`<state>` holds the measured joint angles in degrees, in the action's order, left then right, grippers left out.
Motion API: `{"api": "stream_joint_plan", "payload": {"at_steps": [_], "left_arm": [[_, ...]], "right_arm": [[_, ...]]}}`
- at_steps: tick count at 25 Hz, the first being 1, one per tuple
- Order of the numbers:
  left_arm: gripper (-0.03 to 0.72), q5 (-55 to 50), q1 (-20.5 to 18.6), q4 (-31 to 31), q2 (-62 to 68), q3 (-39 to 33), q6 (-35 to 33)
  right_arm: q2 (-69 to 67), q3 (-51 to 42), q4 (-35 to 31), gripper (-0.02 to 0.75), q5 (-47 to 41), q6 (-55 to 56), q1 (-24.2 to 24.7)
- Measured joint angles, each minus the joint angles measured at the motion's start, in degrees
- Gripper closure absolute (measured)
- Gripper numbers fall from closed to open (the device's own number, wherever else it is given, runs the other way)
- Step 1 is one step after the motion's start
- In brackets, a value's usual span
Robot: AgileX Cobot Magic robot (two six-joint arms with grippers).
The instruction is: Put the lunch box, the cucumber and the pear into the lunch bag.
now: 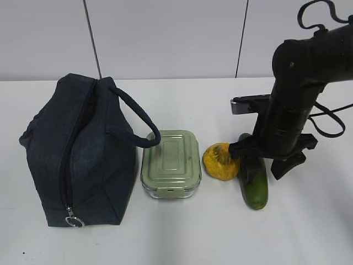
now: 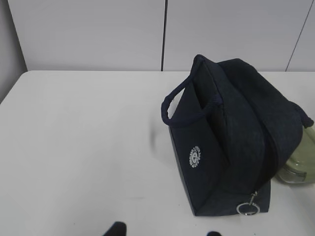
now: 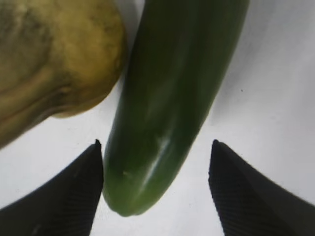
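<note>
The ring pull is at the bottom end of the zipper line. The lunch bag will therefore open wide for the cucumber when my left gripper pulls the bag's side.
The dark navy lunch bag stands at the left of the table, its zipper line running down to a metal ring pull. Right of it lie the sage-lidded lunch box, the yellow-orange pear and the dark green cucumber. My right gripper is down over the cucumber, open, one finger on each side of its end; the pear lies just beside it. My left gripper shows only two fingertips at the frame's bottom, open and empty, in front of the bag.
White table with a pale panelled wall behind. The bag's loop handle hangs over toward the lunch box. The right arm rises over the cucumber. The lunch box peeks out behind the bag in the left wrist view.
</note>
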<state>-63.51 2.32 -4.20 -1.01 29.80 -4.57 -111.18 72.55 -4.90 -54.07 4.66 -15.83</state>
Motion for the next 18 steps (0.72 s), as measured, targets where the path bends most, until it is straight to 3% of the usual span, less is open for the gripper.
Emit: {"api": "stream_joint_plan", "payload": {"at_steps": [12,18], "left_arm": [[0.379,0.0,0.0,0.0,0.0,0.0,0.0],[0.379,0.0,0.0,0.0,0.0,0.0,0.0]], "right_arm": [[-4.32,0.71,2.88,0.22,2.72,0.11,0.0],[-4.35,2.16,6.95,0.311,2.72,0.11,0.0]]}}
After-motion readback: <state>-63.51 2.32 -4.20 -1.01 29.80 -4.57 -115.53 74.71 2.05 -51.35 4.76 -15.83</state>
